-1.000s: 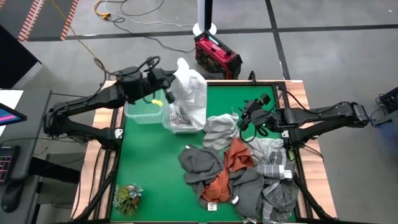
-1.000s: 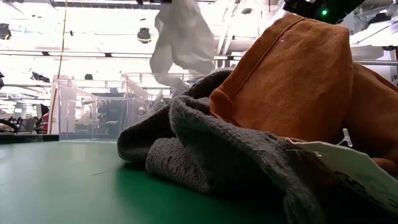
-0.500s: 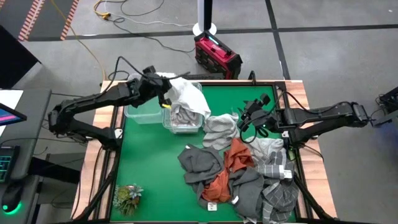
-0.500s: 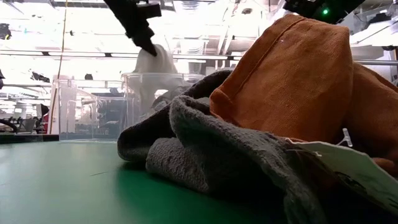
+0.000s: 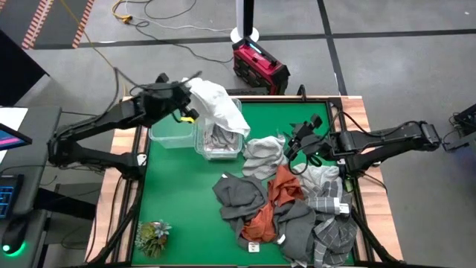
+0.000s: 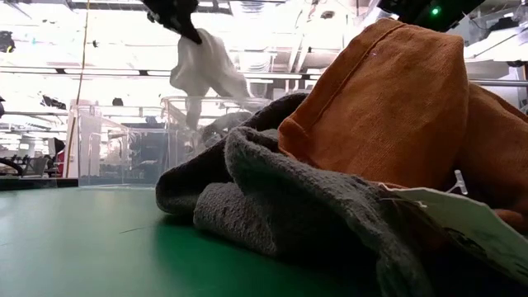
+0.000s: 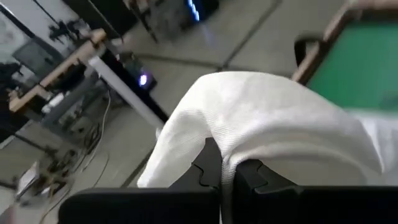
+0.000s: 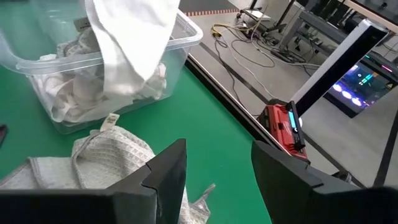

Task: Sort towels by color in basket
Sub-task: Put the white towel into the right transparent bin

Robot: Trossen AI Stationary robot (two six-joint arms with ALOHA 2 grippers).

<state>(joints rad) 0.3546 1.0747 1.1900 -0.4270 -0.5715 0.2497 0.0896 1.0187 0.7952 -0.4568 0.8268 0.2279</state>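
Note:
The white towel hangs over the filled bin's rim [image 5: 243, 128] and its upper end is still held high, so my left gripper should move outward and let the towel down inside [image 5: 220, 140].
My left gripper [image 5: 184, 100] [image 6: 186, 25] is over the far left of the table, shut on a white towel [image 5: 217, 106] [image 8: 130, 43] above a clear bin [image 5: 221, 149] that holds other white cloth. My right gripper [image 5: 297, 143] [image 8: 214, 168] is open and hovers just right of a pale waffle towel [image 5: 264, 155] [image 8: 106, 155] lying crumpled on the green mat. Dark grey [image 5: 239, 195], rust-orange [image 5: 286, 186] and plaid [image 5: 327, 202] towels lie heaped at the near right. In the low view the orange towel [image 6: 388, 99] rests on the dark grey one [image 6: 289, 190]. My left gripper pinches the white towel at its upper end [image 7: 249, 146] between both fingers. It comes from the table's left, slanting down. The fingertips show, with the cloth pinched between them. The towel hangs slack below, its lower end [image 8: 140, 78] inside the clear bin.
A second clear bin [image 5: 169, 134] stands left of the filled one. A small green plant [image 5: 152, 237] sits at the near left corner. The mat between plant and pile is bare. A red device [image 5: 259, 65] and cables lie on the floor beyond the far edge.
My left gripper went down with the white towel toward the bin, then rose again and moved toward the table's left edge, still shut on it. The towel, first hanging high, sank into the bin and is now pulled up and slanting, its lower end still inside.

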